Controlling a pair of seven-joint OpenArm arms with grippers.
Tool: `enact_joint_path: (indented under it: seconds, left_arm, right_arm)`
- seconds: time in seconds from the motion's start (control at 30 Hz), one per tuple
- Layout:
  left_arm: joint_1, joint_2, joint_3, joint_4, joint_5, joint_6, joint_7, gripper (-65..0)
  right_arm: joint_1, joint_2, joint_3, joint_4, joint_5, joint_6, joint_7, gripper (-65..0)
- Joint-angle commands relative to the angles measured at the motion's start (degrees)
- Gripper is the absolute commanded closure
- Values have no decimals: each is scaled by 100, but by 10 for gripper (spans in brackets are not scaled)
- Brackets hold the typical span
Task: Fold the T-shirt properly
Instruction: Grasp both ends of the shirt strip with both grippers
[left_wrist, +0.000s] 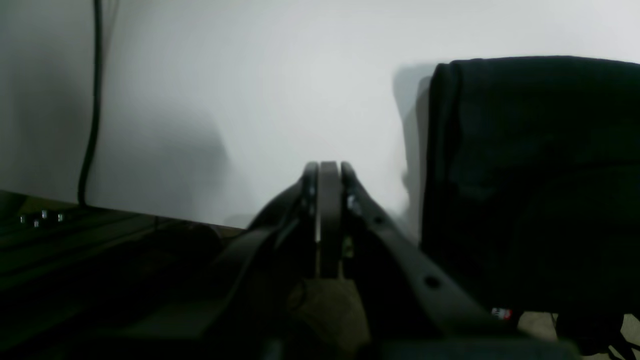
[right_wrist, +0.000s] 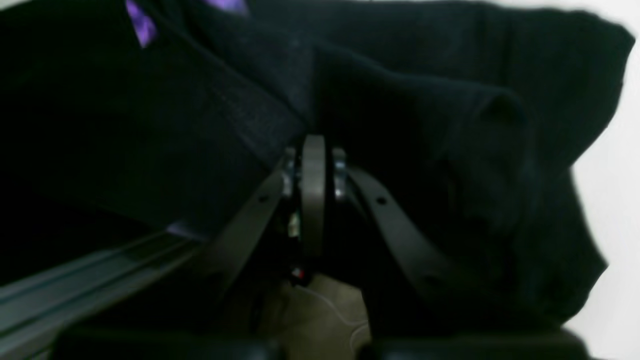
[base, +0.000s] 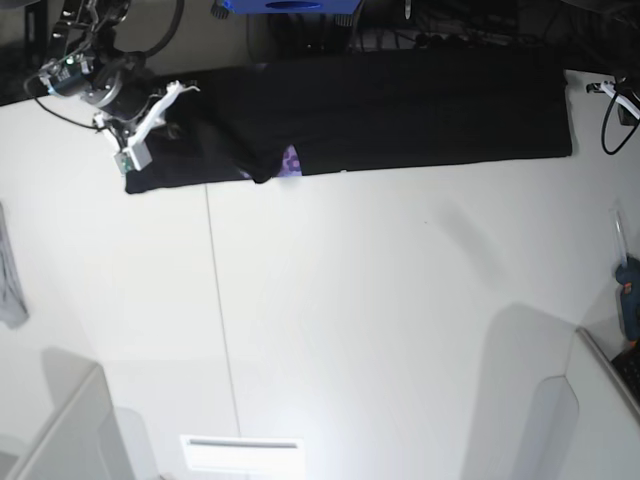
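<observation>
The black T-shirt hangs over the table's edge (left_wrist: 474, 267) nearest my base, so my right gripper and my left gripper should press down on its ends (base: 560, 120) with closed fingers and move the T-shirt outward, further onto the table.
The black T-shirt (base: 400, 110) lies folded into a long strip along the table's edge nearest my base, with a bit of purple print (base: 290, 160) turned out near its left part. My right gripper (base: 150, 115) is at the strip's left end. In the right wrist view it (right_wrist: 313, 139) is shut, and folds of the black T-shirt (right_wrist: 450, 125) run into its tips. My left gripper (left_wrist: 328, 165) is shut and empty over bare table, just right of the T-shirt's end (left_wrist: 530, 175). In the base view it (base: 605, 88) sits past the strip's right end.
The white table (base: 350, 320) extends toward the front. A small grey cloth (base: 10, 285) hangs at the left edge. A tool (base: 628, 290) lies at the right edge. Grey bins stand at the front corners (base: 60, 430). A black cable (left_wrist: 92, 100) hangs at the left of the left wrist view.
</observation>
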Motion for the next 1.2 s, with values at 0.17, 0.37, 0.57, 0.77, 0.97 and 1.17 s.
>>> enact_joint_path:
  seconds: [0.17, 0.37, 0.57, 0.77, 0.97, 1.17]
  left_arm:
    - [-79, -94, -39, 69, -19, -20, -55, 0]
    - [-79, -85, 164, 69, -19, -20, -55, 0]
    - [-43, 73, 753, 69, -19, -20, -55, 0]
    - [-52, 249, 797, 78, -19, -20, -55, 0]
    - [36, 266, 797, 69, -10, -20, -55, 0]
    - [53, 398, 788, 60, -10, 24, -55, 0]
  right_arm:
    - [-52, 59, -15, 81, 58, 44, 48, 0]
    - [-122, 59, -24, 73, 58, 0, 30, 0]
    - [-166, 50, 29, 90, 76, 9, 39, -9]
    - [-271, 15, 37, 117, 102, 35, 92, -215]
    - [-368, -29, 37, 152, 489, 220, 707, -194]
    - [-87, 15, 29, 108, 630, 211, 944, 0]
